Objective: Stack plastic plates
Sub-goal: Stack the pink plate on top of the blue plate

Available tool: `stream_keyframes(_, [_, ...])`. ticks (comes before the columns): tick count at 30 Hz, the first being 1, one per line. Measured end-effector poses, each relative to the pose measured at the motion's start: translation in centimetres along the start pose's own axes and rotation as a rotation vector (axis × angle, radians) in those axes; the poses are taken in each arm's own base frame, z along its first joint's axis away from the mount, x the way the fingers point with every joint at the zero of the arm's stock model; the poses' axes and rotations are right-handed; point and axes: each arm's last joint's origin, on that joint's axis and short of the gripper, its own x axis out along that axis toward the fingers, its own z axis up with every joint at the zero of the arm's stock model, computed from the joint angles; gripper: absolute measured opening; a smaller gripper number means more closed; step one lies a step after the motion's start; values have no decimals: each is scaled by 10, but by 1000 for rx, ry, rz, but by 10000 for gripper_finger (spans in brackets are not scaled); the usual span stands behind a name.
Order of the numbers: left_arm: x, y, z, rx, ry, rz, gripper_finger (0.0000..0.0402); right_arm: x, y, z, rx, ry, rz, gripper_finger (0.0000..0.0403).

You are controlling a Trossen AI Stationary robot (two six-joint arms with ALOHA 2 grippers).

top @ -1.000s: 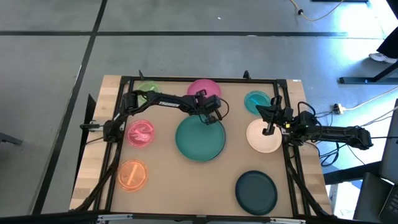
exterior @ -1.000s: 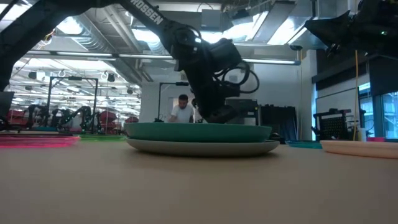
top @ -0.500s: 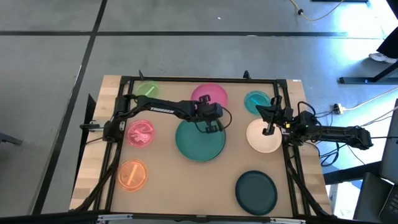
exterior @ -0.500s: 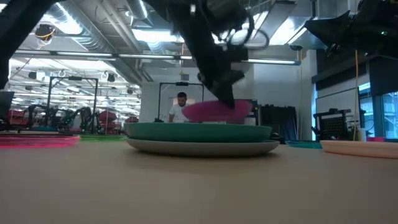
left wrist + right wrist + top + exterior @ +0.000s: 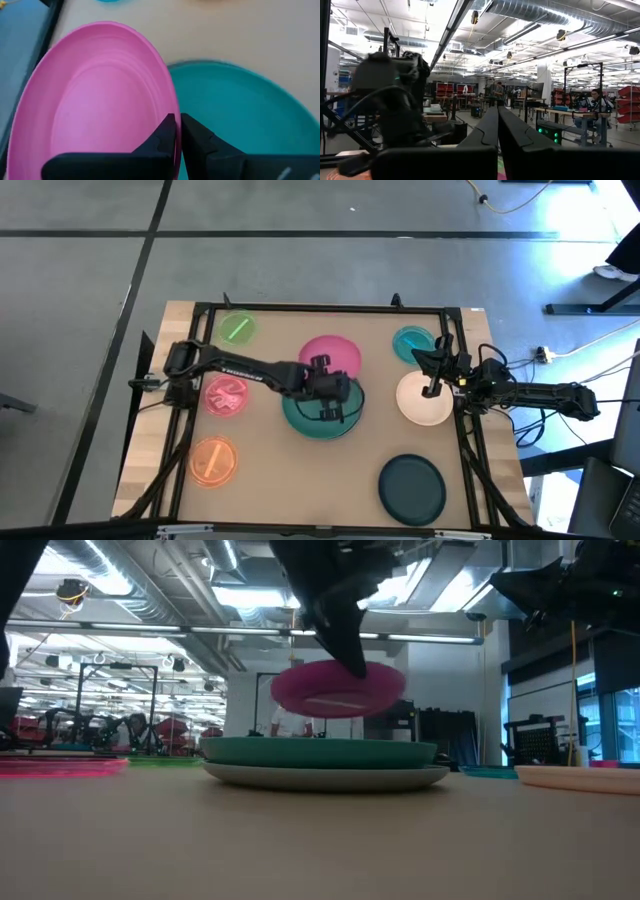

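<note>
My left gripper should keep bringing the magenta plate (image 5: 334, 353) down toward the middle of the wider, empty teal-green plate (image 5: 316, 427) until it rests inside, because the magenta plate is hanging face up above the teal-green plate.
My left gripper (image 5: 329, 373) is shut on the magenta plate (image 5: 334, 350), which hangs in the air above the far part of the teal-green plate (image 5: 322, 412). In the low view the teal-green plate (image 5: 318, 751) rests on the grey plate (image 5: 325, 777), and the magenta plate (image 5: 338, 690) floats above both. My right gripper (image 5: 432, 385) waits shut over the cream plate (image 5: 424, 402) near the table's right edge. My left gripper pinches the magenta plate's near rim (image 5: 169, 107) between its two fingers, one finger (image 5: 161, 137) over the plate's inner face and the other (image 5: 200, 137) outside the rim. The fingers slant down from the near side. The plate is lifted clear and clearly tilted, its near side raised.
Small translucent plates lie around: green (image 5: 237, 329), pink (image 5: 226, 393) and orange (image 5: 213, 461) on the left, teal (image 5: 412, 342) at far right. The dark teal plate (image 5: 411, 487) sits near the right near corner. A black frame (image 5: 300, 307) rims the table.
My left gripper, shut on the magenta plate's near rim, has lifted the plate off the table at the far side and carried it toward the near edge. The plate now hangs above the far part of the teal-green plate.
</note>
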Motion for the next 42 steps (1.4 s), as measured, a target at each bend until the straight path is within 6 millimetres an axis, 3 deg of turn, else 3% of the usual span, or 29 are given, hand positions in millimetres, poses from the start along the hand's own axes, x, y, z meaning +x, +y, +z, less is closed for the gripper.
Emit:
stream_keyframes(11, [-23,-65,-25,131,11,-138,14,0,0,0,0,0,0,3])
stream_keyframes(19, [-17,-95,-51,177,-25,-182,14,0,0,0,5,-1,0,3])
stream_keyframes(24, [-5,-99,-67,166,-37,-189,14,0,0,0,6,-1,0,3])
stream_keyframes(31, [1,-99,-73,129,-23,-206,17,0,0,0,29,0,0,3])
stream_keyframes(42, [3,-96,-69,65,-39,-231,101,0,0,0,29,5,0,3])
